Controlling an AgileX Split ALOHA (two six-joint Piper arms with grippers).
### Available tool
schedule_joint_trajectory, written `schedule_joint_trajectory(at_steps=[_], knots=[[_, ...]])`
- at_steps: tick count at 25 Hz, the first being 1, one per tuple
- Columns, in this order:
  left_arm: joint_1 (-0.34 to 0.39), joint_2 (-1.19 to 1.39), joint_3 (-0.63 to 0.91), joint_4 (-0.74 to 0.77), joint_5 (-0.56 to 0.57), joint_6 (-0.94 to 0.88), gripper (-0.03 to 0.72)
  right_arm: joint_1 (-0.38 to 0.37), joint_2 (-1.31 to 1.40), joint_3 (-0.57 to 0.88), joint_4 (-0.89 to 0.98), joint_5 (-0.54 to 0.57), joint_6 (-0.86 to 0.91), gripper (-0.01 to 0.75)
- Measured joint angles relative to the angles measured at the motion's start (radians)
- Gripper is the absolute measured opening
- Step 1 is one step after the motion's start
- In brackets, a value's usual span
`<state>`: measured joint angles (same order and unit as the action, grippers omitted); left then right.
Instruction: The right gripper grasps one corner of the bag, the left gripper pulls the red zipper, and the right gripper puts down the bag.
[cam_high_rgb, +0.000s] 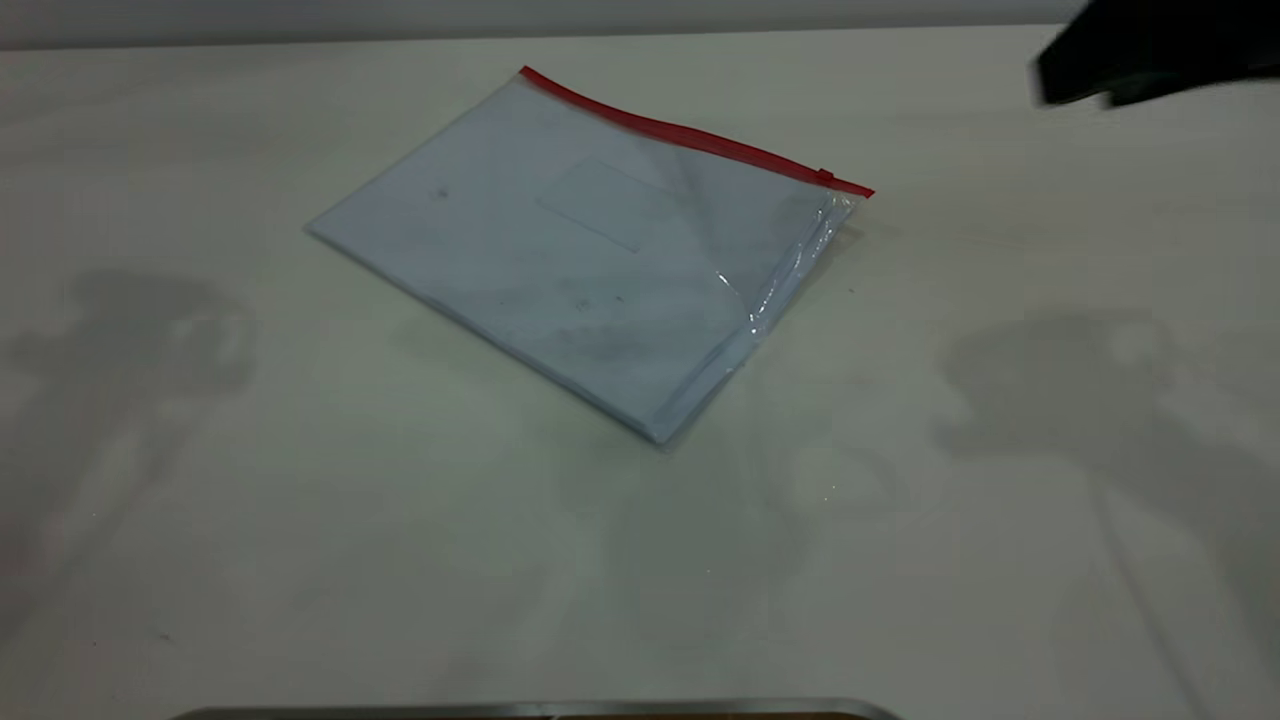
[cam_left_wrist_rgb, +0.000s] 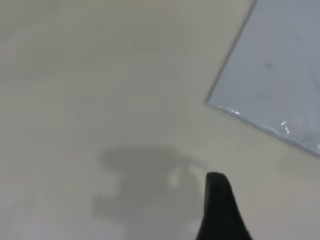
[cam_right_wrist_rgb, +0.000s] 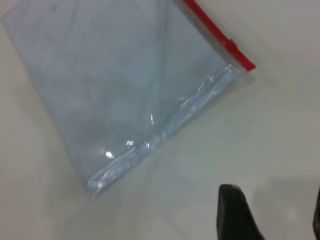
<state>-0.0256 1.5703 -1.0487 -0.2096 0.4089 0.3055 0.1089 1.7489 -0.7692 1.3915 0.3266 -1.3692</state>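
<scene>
The zipper's slider (cam_high_rgb: 825, 176) is at the bag's zipper corner, far from my left gripper. I should first take that corner (cam_high_rgb: 855, 196) with my right gripper and bring it nearer.
The bag (cam_high_rgb: 590, 240) lies flat on the table, a clear pouch with white sheets inside. The red zipper (cam_high_rgb: 690, 135) runs along its far edge, with the slider tab (cam_high_rgb: 826, 176) near the right corner. The right arm (cam_high_rgb: 1150, 50) hangs above the table at the far right, clear of the bag. In the right wrist view my right gripper (cam_right_wrist_rgb: 274, 210) is open and empty, a short way from the bag (cam_right_wrist_rgb: 125, 85) and its zipper corner (cam_right_wrist_rgb: 230, 46). My left gripper (cam_left_wrist_rgb: 270, 205) shows one finger (cam_left_wrist_rgb: 220, 210), held open over bare table near a bag corner (cam_left_wrist_rgb: 270, 75).
The table (cam_high_rgb: 300, 500) is a plain pale surface with arm shadows at the left and right. A metal edge (cam_high_rgb: 540, 710) runs along the near border.
</scene>
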Motion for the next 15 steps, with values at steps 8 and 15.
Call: schedule_joint_trajectory(at_steps=[8,15], knots=[[-0.013,0.071,-0.024,-0.005,-0.020,0.010,0.540,-0.027,0.468,-0.312,0.160,0.232,-0.135,0.418],[-0.013,0.074,-0.024,-0.006,-0.039,0.010,0.540,-0.027,0.709,-0.553,0.169,0.299,-0.138,0.418]])
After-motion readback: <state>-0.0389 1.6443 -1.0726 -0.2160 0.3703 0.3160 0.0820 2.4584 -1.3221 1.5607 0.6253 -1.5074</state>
